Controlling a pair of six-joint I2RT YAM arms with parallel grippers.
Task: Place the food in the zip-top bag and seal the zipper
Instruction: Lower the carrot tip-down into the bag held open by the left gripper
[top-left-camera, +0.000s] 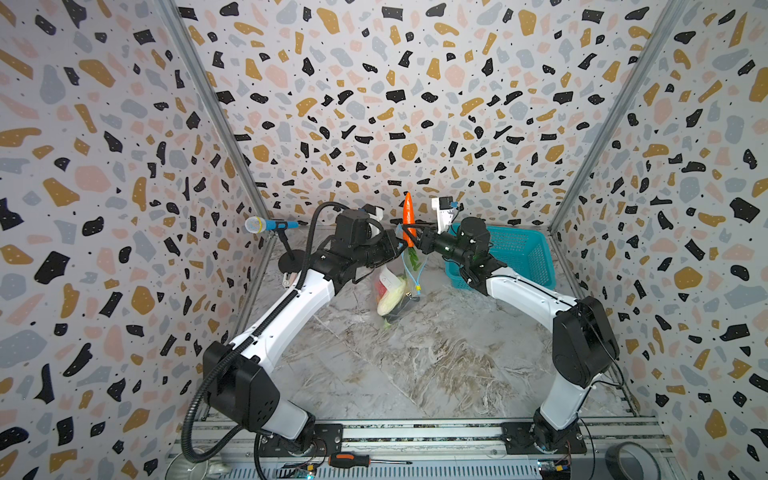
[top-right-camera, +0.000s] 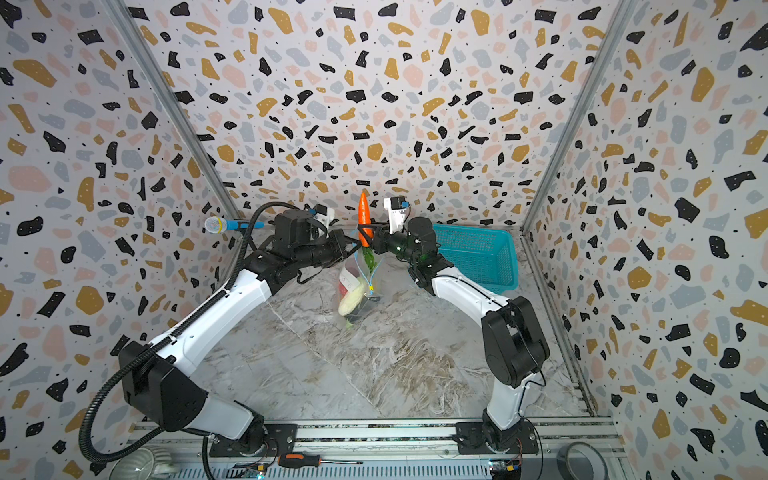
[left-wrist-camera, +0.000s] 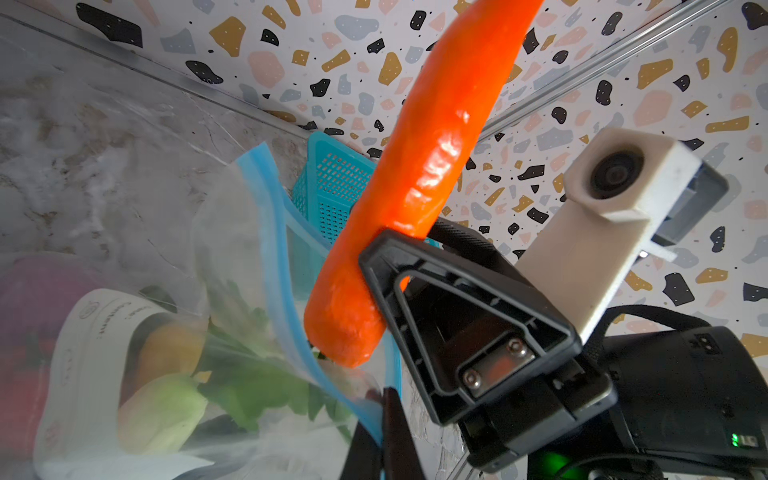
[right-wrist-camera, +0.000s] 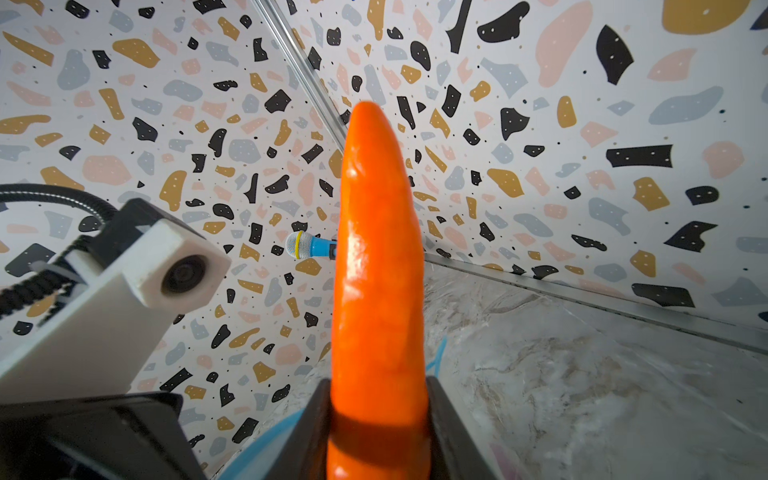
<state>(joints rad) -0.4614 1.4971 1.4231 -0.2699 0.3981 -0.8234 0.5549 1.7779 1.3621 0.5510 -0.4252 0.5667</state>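
Note:
Next, I tilt the carrot with my right gripper and lower it toward the leafy greens (top-left-camera: 413, 259) before the gripper opens, because the carrot's blunt end (top-left-camera: 411, 241) sits too shallow in the bag's opening.
My right gripper (right-wrist-camera: 378, 424) is shut on the orange carrot (right-wrist-camera: 378, 270), which stands upright with its tip up (top-left-camera: 408, 216). The carrot's blunt end (left-wrist-camera: 345, 332) hangs in the mouth of the zip-top bag (left-wrist-camera: 124, 353). My left gripper (left-wrist-camera: 384, 436) is shut on the blue zipper (left-wrist-camera: 270, 232) edge, and the bag (top-left-camera: 395, 291) hangs from it above the table. The zipper's yellow slider (top-left-camera: 417, 286) dangles lower down. Inside the bag I see leafy greens (left-wrist-camera: 257, 382), a yellow piece (left-wrist-camera: 170, 345), a red pepper (left-wrist-camera: 20, 386) and a white cabbage-like piece (top-left-camera: 390, 297).
A teal mesh basket (top-left-camera: 519, 253) stands at the back right, behind the right arm. A blue toy microphone (top-left-camera: 266, 225) on a stand sits at the back left. A screwdriver (top-left-camera: 353, 460) and a tape roll (top-left-camera: 631, 461) lie on the front rail.

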